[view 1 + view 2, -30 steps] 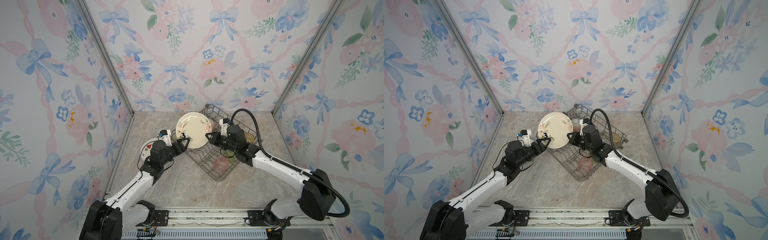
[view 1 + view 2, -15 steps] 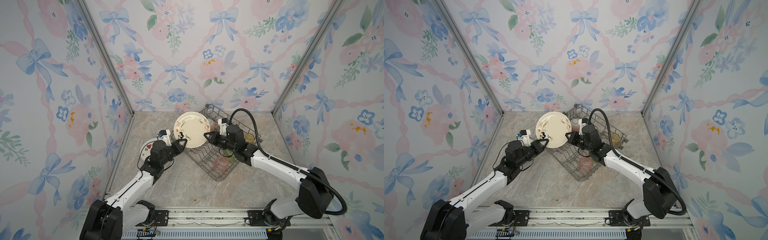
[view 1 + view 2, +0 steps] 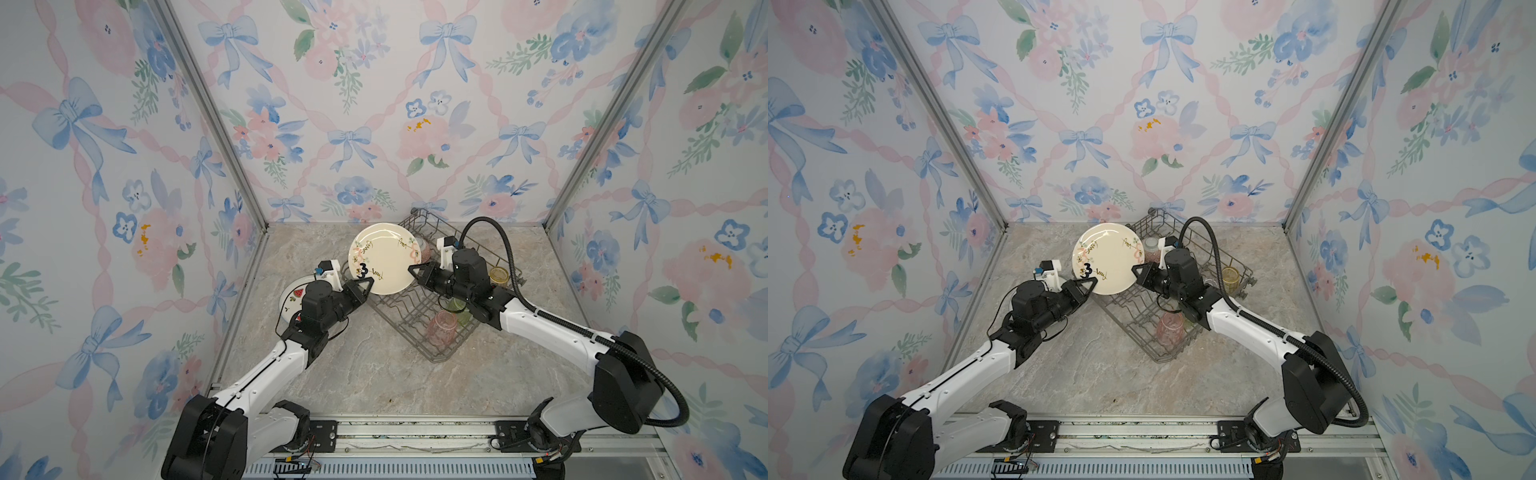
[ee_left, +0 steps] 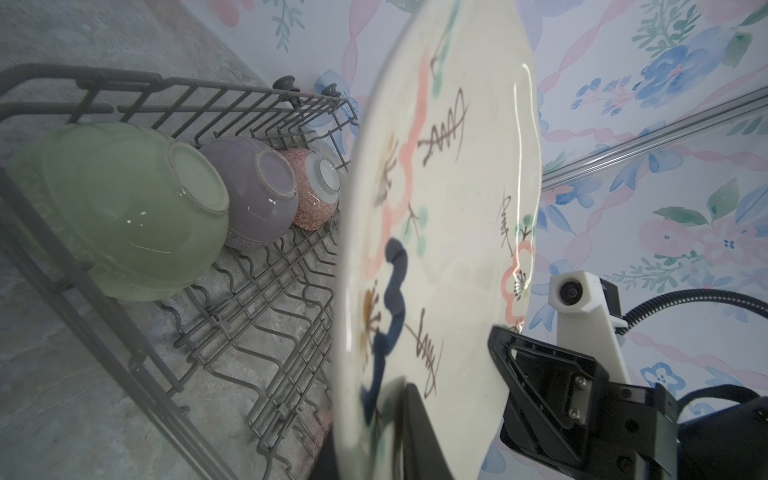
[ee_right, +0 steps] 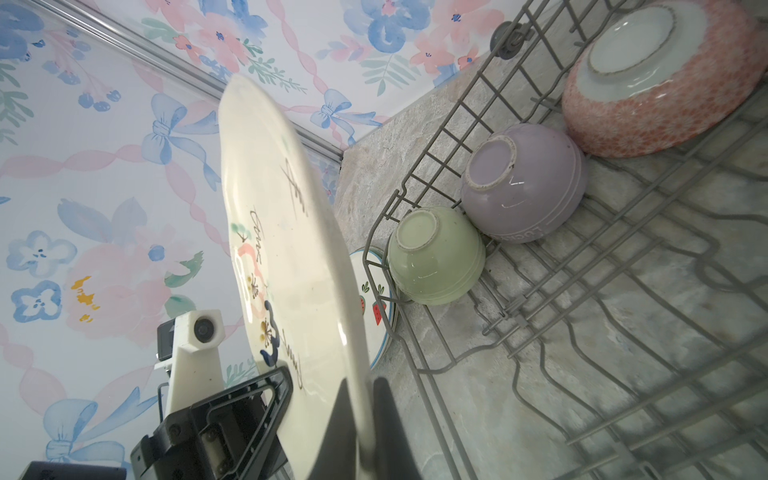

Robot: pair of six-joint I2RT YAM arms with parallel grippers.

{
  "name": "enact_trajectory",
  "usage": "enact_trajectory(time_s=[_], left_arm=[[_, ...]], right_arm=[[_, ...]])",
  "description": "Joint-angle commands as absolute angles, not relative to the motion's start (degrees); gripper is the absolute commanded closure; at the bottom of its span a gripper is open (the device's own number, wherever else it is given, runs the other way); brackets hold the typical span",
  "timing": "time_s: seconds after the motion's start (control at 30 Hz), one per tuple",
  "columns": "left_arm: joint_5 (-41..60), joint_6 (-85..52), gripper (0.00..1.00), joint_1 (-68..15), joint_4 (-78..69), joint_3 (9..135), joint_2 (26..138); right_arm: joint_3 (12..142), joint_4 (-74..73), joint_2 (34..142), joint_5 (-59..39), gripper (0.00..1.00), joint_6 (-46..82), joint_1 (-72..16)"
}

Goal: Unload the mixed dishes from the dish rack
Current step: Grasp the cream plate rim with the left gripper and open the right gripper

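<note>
Both my grippers are shut on the cream floral plate's rim (image 3: 417, 257). Next, my right gripper opens before my left gripper sets the plate on the white fruit-print plate (image 3: 293, 295).
The cream floral plate (image 3: 384, 259) (image 3: 1108, 257) stands on edge in the air over the left corner of the dish rack (image 3: 436, 359) (image 3: 1158, 358). My left gripper (image 3: 365, 286) (image 4: 370, 424) is shut on its lower left rim. On the plate's right rim, my right gripper (image 3: 413, 270) (image 5: 362, 386) is shut too. Inside the rack lie the green bowl (image 4: 124, 208) (image 5: 436, 257), the lilac bowl (image 4: 257, 195) (image 5: 523, 183) and the pink bowl (image 4: 316, 191) (image 5: 656, 83), all bottom up. A pink tumbler (image 3: 442, 326), a green tumbler (image 3: 457, 307) and a yellow tumbler (image 3: 498, 276) sit on the rack's right side.
The white fruit-print plate (image 3: 291, 301) (image 5: 374, 307) lies flat on the marble table (image 3: 374, 374), left of the rack and partly under my left arm. Flowered walls close the cell at the back and on both sides. Bare table lies in front of the rack.
The left gripper's jaws have closed onto the plate's lower left rim. The plate and the right gripper have hardly moved.
</note>
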State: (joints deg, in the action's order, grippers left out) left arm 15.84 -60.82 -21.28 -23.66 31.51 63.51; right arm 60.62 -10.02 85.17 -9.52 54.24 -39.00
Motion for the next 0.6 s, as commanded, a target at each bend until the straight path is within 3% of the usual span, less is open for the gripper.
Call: enact_trajectory(time_s=[0.0, 0.37, 0.57], left_arm=[[19.08, -55.38, 1.00, -21.99, -25.02, 32.92, 64.42], [17.17, -54.23, 1.00, -21.97, -25.02, 31.83, 62.81], [14.92, -53.64, 1.00, -21.89, -23.69, 31.79, 61.62]], right_arm=[[64.08, -11.93, 85.21, -12.59, 1.00, 49.71, -40.24], [63.34, -11.16, 85.52, -12.74, 0.66, 48.71, -39.16], [62.62, -10.34, 84.40, -12.64, 0.37, 47.68, -38.69]])
